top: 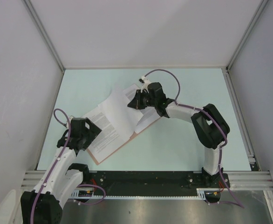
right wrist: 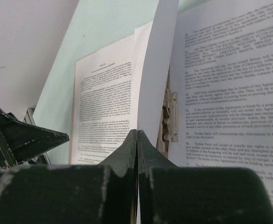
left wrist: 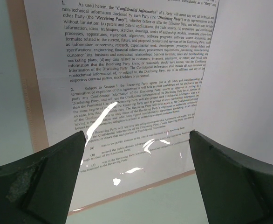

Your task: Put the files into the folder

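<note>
The lifted white sheet bends over the metal fastener (right wrist: pixel 171 117). My right gripper should lay it back over the near printed sheet (top: pixel 103 134) and take hold of its edge again beside the fastener.
The salmon-brown folder (top: pixel 98 160) lies open on the table, and printed white files (top: pixel 109 125) lie on it. My right gripper (top: pixel 133 103) is shut on the edge of one white sheet (right wrist: pixel 157 70) and holds it lifted and curved, blank side showing, over the folder's far part. In the right wrist view my right gripper (right wrist: pixel 137 133) has printed sheets (right wrist: pixel 106 102) on both sides of it. My left gripper (top: pixel 95 129) is open and empty just above the near-left printed sheet (left wrist: pixel 136 60). In the left wrist view the left gripper (left wrist: pixel 136 140) shows the folder's edge (left wrist: pixel 141 189) below it.
A metal fastener (right wrist: pixel 170 116) sits on the folder's inner face beside the lifted sheet. The pale green table (top: pixel 187 149) is walled by white panels on the left, right and back. The left arm (right wrist: pixel 15 137) shows at the left of the right wrist view.
</note>
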You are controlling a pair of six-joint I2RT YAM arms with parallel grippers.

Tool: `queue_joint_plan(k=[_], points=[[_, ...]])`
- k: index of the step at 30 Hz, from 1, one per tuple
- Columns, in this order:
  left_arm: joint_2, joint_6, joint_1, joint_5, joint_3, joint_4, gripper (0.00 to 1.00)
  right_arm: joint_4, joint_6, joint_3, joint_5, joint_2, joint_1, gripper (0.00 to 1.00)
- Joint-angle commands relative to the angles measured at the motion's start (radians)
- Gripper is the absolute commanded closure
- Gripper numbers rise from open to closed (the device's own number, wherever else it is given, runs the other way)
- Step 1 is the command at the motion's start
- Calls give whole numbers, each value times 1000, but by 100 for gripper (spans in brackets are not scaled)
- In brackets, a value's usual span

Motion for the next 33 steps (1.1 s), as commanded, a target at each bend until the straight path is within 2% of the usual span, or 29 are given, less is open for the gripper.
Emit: queue_joint_plan(k=[1,6,13,20,28,32,33], points=[[-11,-6,8,4,9,17,0,180,2,-13,-50,41,13,100],[-8,-1,10,-6,8,15,0,286,52,-53,-67,59,13,100],[-8,-4,10,-29,3,12,0,342,94,-70,-99,94,9,100],[0,-16,11,-72,-11,28,1,515,189,-84,-156,180,44,100],[-13,-13,22,-125,-28,57,1,478,165,-95,-119,200,79,100],[4,1,66,-89,-25,72,1,299,59,-95,-86,156,75,70],[16,7,75,-85,-22,74,0,279,36,-96,-89,148,72,68]])
